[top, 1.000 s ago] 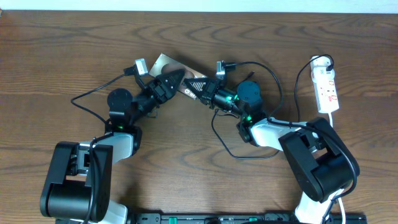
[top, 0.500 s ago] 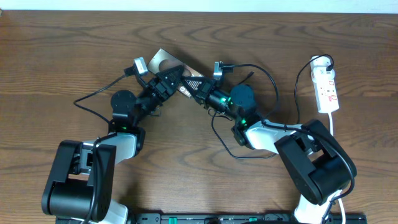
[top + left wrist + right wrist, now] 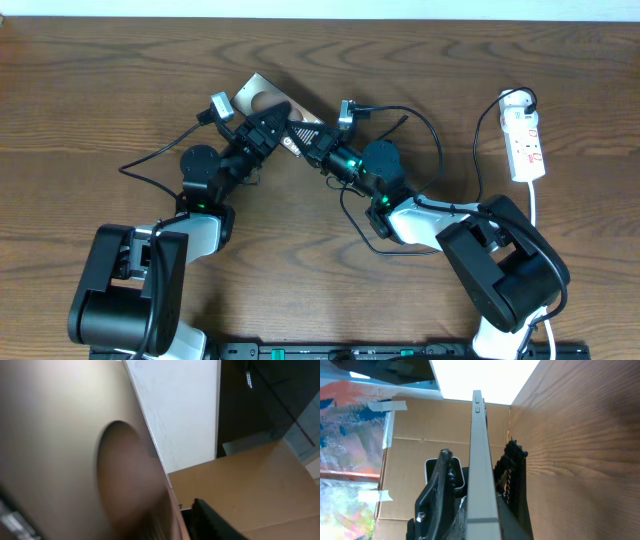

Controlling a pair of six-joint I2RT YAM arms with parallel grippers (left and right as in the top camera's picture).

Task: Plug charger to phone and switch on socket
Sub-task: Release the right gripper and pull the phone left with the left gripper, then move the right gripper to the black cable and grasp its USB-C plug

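The robot's right gripper is holding the phone [image 3: 258, 92] and the left one is still open around it while the charger cable lies free, so next the left gripper needs to close on the phone before the right gripper lets go of it and grabs the charger cable [image 3: 397, 125] close to its tip.
The phone [image 3: 258, 96], grey-silver with a dark oval patch, is held tilted off the table at the back centre. My left gripper [image 3: 272, 128] is still open around its lower part from the left. In the left wrist view the phone's face [image 3: 60, 435] fills the left half of the frame beside one black finger [image 3: 210, 520]. My right gripper [image 3: 312, 143] is shut on the phone from the right. The right wrist view shows the phone edge-on [image 3: 481, 480] between the right gripper's two fingers [image 3: 480, 450]. The charger cable [image 3: 352, 222] loops on the table under the right arm; I cannot pick out its tip. The white socket [image 3: 524, 140] lies at the far right.
The socket's white cord [image 3: 536, 200] runs toward the front edge. Thicker black arm cables [image 3: 150, 160] arc over the table by each wrist. Both arm bases [image 3: 120, 290] stand at the front. Cardboard and a white wall show beyond the table in the wrist views.
Both grippers and the phone have shifted a little to the left and toward the back. The right arm has reached further left. The socket has not moved.
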